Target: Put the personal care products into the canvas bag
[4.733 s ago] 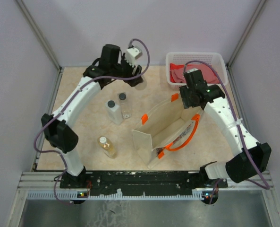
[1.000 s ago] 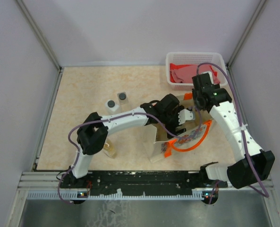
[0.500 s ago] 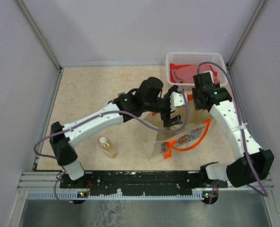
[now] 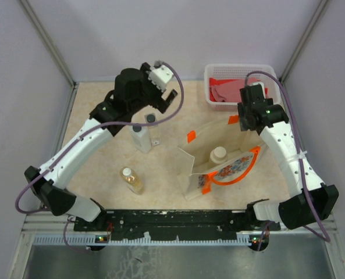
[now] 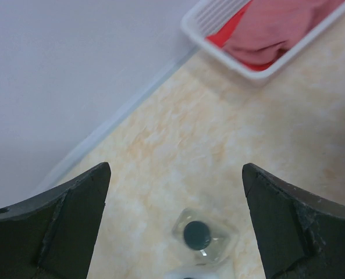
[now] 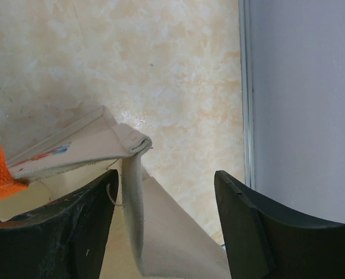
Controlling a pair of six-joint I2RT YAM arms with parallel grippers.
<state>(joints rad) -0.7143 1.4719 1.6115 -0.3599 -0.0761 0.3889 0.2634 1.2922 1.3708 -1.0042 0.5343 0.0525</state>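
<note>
My left gripper's open fingers still point out past the clear bottle [image 5: 201, 235], so I should turn them down over it and lower them until they are on either side of its body [image 4: 155, 136], then close them.
The canvas bag [image 4: 230, 165] stands open right of centre, with the cream bottle [image 4: 219, 154] upright inside it. My left gripper [image 4: 167, 100] hovers open and empty at the back, above the clear bottle with a dark cap [image 4: 150, 120]. In the left wrist view that clear bottle [image 5: 196, 234] sits low between the fingers of my left gripper [image 5: 175, 174]. The white bottle with a dark cap [image 4: 140, 138] stands beside it, and the amber-liquid bottle [image 4: 131, 180] stands nearer the front. My right gripper [image 4: 242, 124] is at the bag's far rim. The bag's folded edge [image 6: 128, 174] hangs between the parted jaws of my right gripper [image 6: 167, 180], against the left finger and not clamped.
A white lattice basket [image 4: 210, 72] with red cloth sits at the back right, close behind the right wrist; its rim [image 5: 248, 64] also shows in the left wrist view. The bag's orange handle [image 4: 242, 174] loops toward the front. Walls enclose the table on three sides.
The left arm has pulled out of the bag and swung back-left to above the clear bottle. The cream bottle now stands in the bag. The right arm has barely moved.
</note>
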